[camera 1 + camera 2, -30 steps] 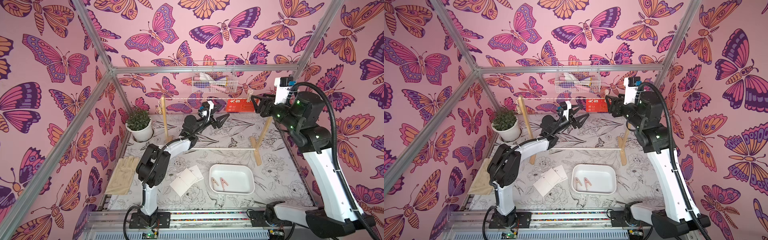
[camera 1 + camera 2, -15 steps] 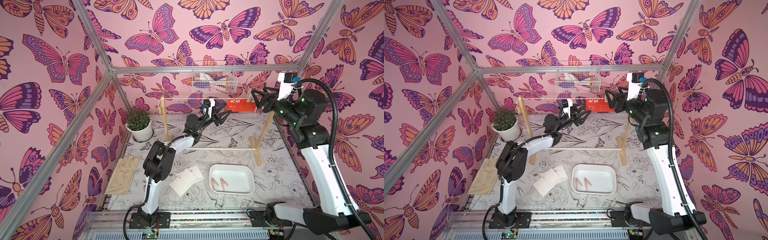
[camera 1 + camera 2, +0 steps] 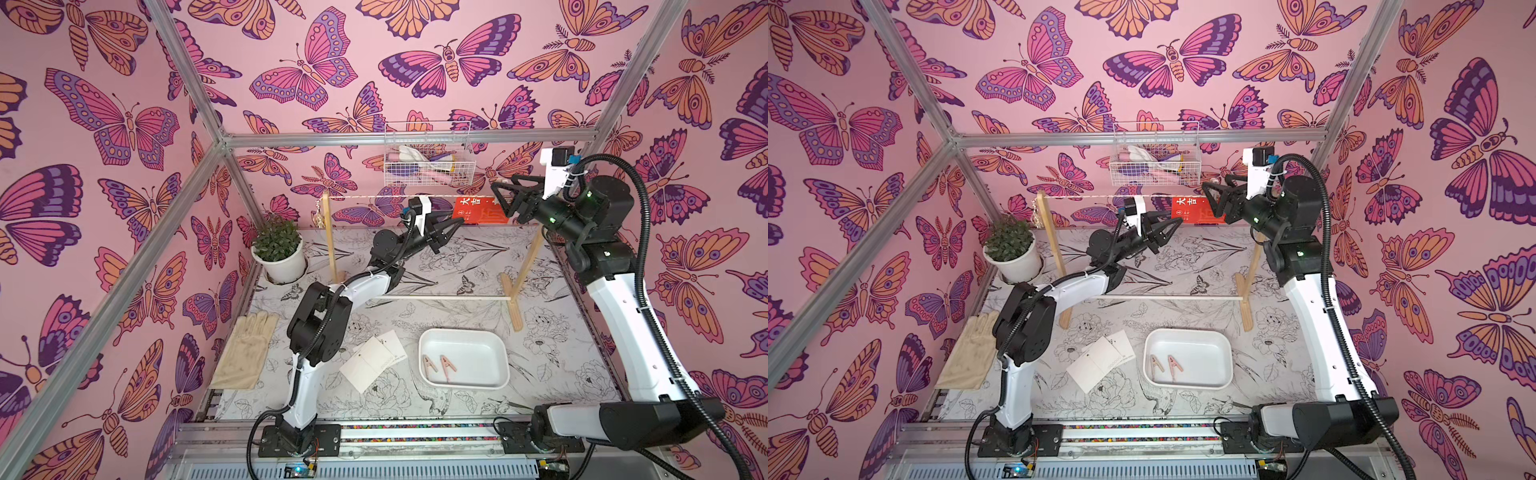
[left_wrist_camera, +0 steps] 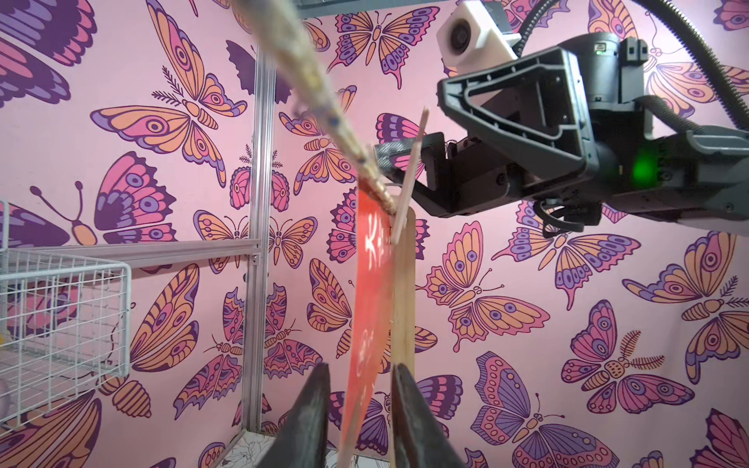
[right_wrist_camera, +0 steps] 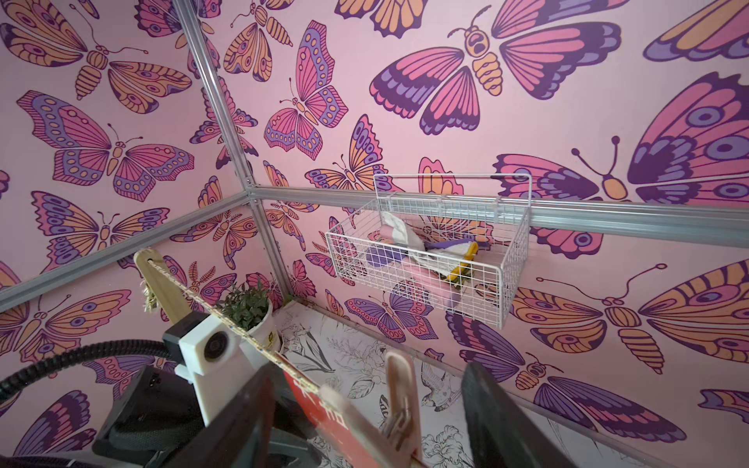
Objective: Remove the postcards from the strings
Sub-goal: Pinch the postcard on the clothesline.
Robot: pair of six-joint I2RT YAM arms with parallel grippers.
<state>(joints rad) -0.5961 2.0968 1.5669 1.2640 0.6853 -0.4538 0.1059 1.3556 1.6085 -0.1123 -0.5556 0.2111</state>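
Note:
I need to squeeze the clothespin's legs [image 5: 401, 382] with my right gripper before my left gripper pulls the postcard away, because the clothespin clamps the red postcard to the string [image 4: 388, 204].
A red postcard [image 3: 478, 210] [image 3: 1190, 210] hangs from the twine string [image 3: 365, 198] [image 4: 324, 117] at the right end of the wooden rack, held by a clothespin [image 5: 399, 389] [image 4: 409, 170]. My left gripper [image 3: 459, 220] [image 4: 358, 366] reaches up to the card's lower left edge. Its jaws stand narrowly on either side of the card [image 4: 371, 304], with thin gaps showing. My right gripper [image 3: 498, 199] [image 5: 367, 372] is open wide around the clothespin from the right, not touching it. Two white postcards [image 3: 374, 359] [image 3: 1100, 359] lie overlapped on the table.
A white tray [image 3: 463, 338] at the front holds two clothespins [image 3: 439, 363]. The rack's posts [image 3: 330, 237] [image 3: 525, 266] and low dowel [image 3: 436, 297] cross the middle. A potted plant [image 3: 276, 249] stands back left, a glove [image 3: 245, 351] lies left, and a wire basket [image 3: 428, 164] hangs on the back wall.
My left gripper moved right and up to the red card and its jaws narrowed around the card's edge. My right gripper moved level to the clothespin on the string.

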